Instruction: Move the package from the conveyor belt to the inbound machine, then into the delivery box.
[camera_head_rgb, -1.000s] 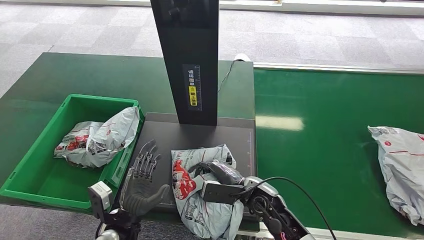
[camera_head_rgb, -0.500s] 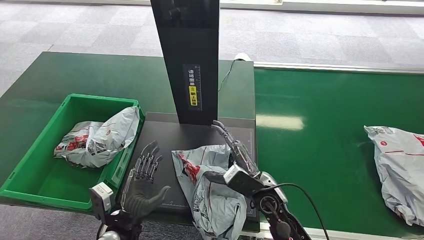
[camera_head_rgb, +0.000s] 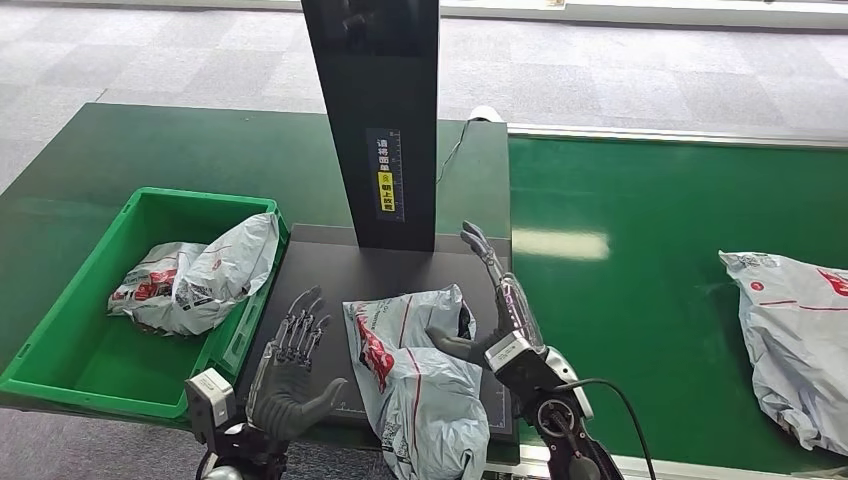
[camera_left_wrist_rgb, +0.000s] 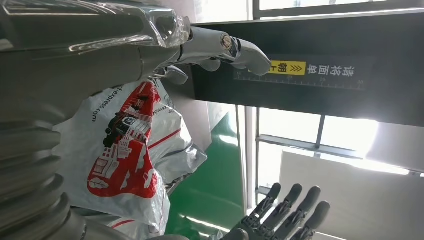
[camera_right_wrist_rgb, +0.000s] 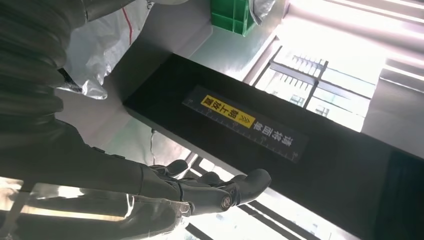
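Observation:
I expect the grey package (camera_head_rgb: 432, 400) to bunch up and its loose side to hang down when I lift it, because the package's edge (camera_head_rgb: 368, 352) by the red print is slack and creased.
A grey package with red print (camera_head_rgb: 415, 375) (camera_left_wrist_rgb: 125, 150) (camera_right_wrist_rgb: 100, 55) lies crumpled on the black platform (camera_head_rgb: 320, 270) of the inbound machine, hanging over its near edge. My right hand (camera_head_rgb: 505, 320) (camera_right_wrist_rgb: 210, 190) stands open just right of it, fingers stretched up and away, thumb close by the bag. My left hand (camera_head_rgb: 290, 365) (camera_left_wrist_rgb: 215, 45) is open too, fingers spread, just left of the package and not touching it. The green delivery box (camera_head_rgb: 60, 330) sits to the left and holds another grey package (camera_head_rgb: 195, 275).
The machine's tall black column (camera_head_rgb: 375, 120) with a yellow label rises behind the platform. A further grey package (camera_head_rgb: 795, 340) lies on the green conveyor belt (camera_head_rgb: 640, 300) at the far right. The box's wall stands close beside my left hand.
My right hand has let go of the package and opened, its fingers lifting up and to the right. The package settled on the platform. The conveyor package slid slightly left.

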